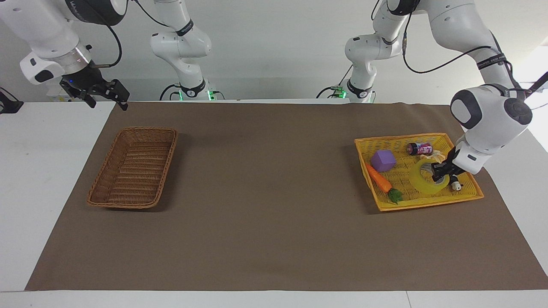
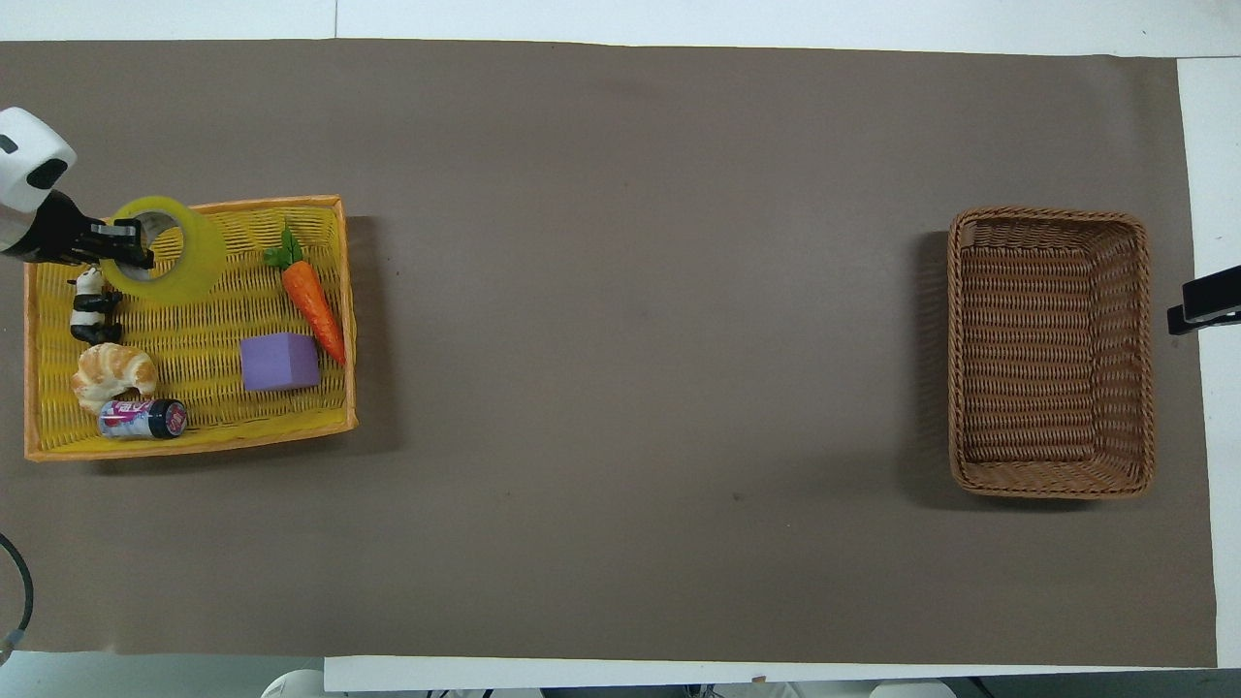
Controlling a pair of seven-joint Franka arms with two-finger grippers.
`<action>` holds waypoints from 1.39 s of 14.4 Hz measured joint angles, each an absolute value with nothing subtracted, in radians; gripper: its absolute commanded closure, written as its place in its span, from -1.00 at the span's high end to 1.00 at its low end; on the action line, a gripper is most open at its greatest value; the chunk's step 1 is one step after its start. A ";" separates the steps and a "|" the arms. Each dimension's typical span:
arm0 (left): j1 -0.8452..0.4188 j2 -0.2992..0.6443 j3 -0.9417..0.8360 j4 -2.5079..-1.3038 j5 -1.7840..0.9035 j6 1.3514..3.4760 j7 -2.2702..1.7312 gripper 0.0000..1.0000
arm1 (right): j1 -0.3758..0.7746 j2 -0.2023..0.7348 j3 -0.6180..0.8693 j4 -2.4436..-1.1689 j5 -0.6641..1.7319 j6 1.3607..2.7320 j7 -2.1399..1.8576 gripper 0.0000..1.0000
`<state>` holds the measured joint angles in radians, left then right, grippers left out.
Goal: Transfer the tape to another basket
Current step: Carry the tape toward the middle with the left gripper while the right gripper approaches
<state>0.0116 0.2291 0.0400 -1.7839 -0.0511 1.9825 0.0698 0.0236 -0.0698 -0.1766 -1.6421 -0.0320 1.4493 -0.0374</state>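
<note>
Next, my left gripper brings the tape to the mat's middle for my right gripper to take, being far across the mat from the brown basket.
The tape is a yellow ring with a grey core. It is tilted up over the yellow tray's corner that lies farthest from the robots, toward the left arm's end; it also shows in the overhead view. My left gripper is shut on the ring's wall, one finger inside the core, and also shows in the overhead view. The brown wicker basket stands empty at the right arm's end. My right gripper waits open in the air beside that basket.
The shallow yellow tray holds a carrot, a purple cube, a croissant, a small can and a panda figure. Brown mat lies between tray and basket.
</note>
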 measured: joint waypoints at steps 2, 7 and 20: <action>-0.080 0.222 0.034 -1.697 -0.126 1.901 -0.088 -1.00 | 0.024 -0.070 -0.177 -1.642 -0.032 1.449 -0.037 0.98; -0.459 0.224 0.020 -1.652 -0.257 1.899 -0.603 -1.00 | 0.024 -0.070 -0.177 -1.642 -0.032 1.449 -0.037 0.98; -0.661 0.227 0.037 -1.655 -0.266 2.018 -0.779 -1.00 | -0.068 -0.058 -0.183 -1.691 0.470 1.487 -0.168 0.98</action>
